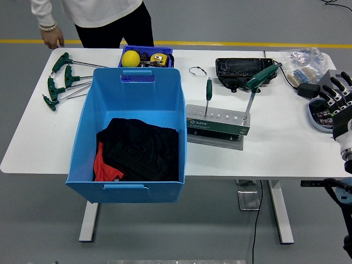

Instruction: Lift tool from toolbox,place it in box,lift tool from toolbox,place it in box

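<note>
The larger green-handled hex key (261, 77) is leaning at a slant in its round hole (246, 116), so I expect it to slide out of the tool stand when I lift.
A grey and green tool stand (218, 120) sits mid-table with two green-handled hex keys in it: a small upright one (208, 89) at its left and a larger tilted one (262, 76) at its right. The big blue box (88, 115) to the left holds black and red cloth (137, 151). My right hand (336, 103) hovers at the table's right edge, fingers spread, holding nothing, well to the right of the stand. My left arm is out of view.
Several green T-handle wrenches (61, 77) lie at far left. A small blue bin (147, 56) with a yellow ball and tape measure stands behind the box. A black tray (239, 68), a small thin loop of cord and a plastic bag (302, 60) lie on the table. A person's hand (52, 38) rests at the far-left edge.
</note>
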### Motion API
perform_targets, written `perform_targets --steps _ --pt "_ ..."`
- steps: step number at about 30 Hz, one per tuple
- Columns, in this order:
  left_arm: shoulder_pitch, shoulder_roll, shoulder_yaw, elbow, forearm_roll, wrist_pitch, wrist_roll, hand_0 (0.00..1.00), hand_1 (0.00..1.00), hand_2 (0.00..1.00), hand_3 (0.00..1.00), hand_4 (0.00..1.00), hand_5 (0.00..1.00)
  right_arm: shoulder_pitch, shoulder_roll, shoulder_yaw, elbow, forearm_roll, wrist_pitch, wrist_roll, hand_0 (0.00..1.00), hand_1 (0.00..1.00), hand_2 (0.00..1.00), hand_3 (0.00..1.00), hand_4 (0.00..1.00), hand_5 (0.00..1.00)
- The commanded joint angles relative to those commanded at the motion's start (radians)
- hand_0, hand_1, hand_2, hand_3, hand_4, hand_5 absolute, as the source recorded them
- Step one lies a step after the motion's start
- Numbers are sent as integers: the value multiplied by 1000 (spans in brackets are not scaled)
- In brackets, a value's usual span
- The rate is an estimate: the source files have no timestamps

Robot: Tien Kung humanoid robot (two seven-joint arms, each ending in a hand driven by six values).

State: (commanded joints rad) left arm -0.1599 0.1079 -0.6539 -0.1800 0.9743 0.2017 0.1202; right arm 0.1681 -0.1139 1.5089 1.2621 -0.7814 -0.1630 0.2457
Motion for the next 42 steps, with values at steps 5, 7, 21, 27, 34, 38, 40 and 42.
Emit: perform_targets --steps 5,7,21,27,34,38,40,42 --pt "1 1 1 0 3 -2 0 713 704 724 647 675 676 0 1 1 0 -3 9 -5 662 619 710 772 998 821" --pt "0 1 1 0 2 -2 -1 713 704 724 647 675 676 0 1 2 0 -5 13 -7 662 619 710 772 998 821" --pt "-5 1 -3 0 6 -4 -2 713 698 720 647 675 677 9 -10 17 9 -57 22 -17 703 670 753 779 998 820" --pt "-7 1 4 0 -6 0 -3 712 699 721 646 675 678 22 -34 30 16 -132 -17 -4 730 678 761 774 998 819" --pt "-11 -1 9 0 -10 1 -1 713 697 722 647 674 678 56 -109 -6 32 -260 -21 -12 766 695 771 780 998 816" --pt "-13 -1 9 0 -9 1 -1 713 697 722 647 674 678 84 -168 -34 44 -347 -25 -14 766 695 771 780 998 816" --pt "-13 -1 7 0 -8 0 -1 713 696 722 648 674 678 96 -195 -50 49 -397 -25 -14 806 740 799 794 998 811" --pt "-14 -2 5 0 -7 0 0 713 696 722 648 674 678 114 -229 -73 56 -479 -17 -16 806 740 799 794 998 811"
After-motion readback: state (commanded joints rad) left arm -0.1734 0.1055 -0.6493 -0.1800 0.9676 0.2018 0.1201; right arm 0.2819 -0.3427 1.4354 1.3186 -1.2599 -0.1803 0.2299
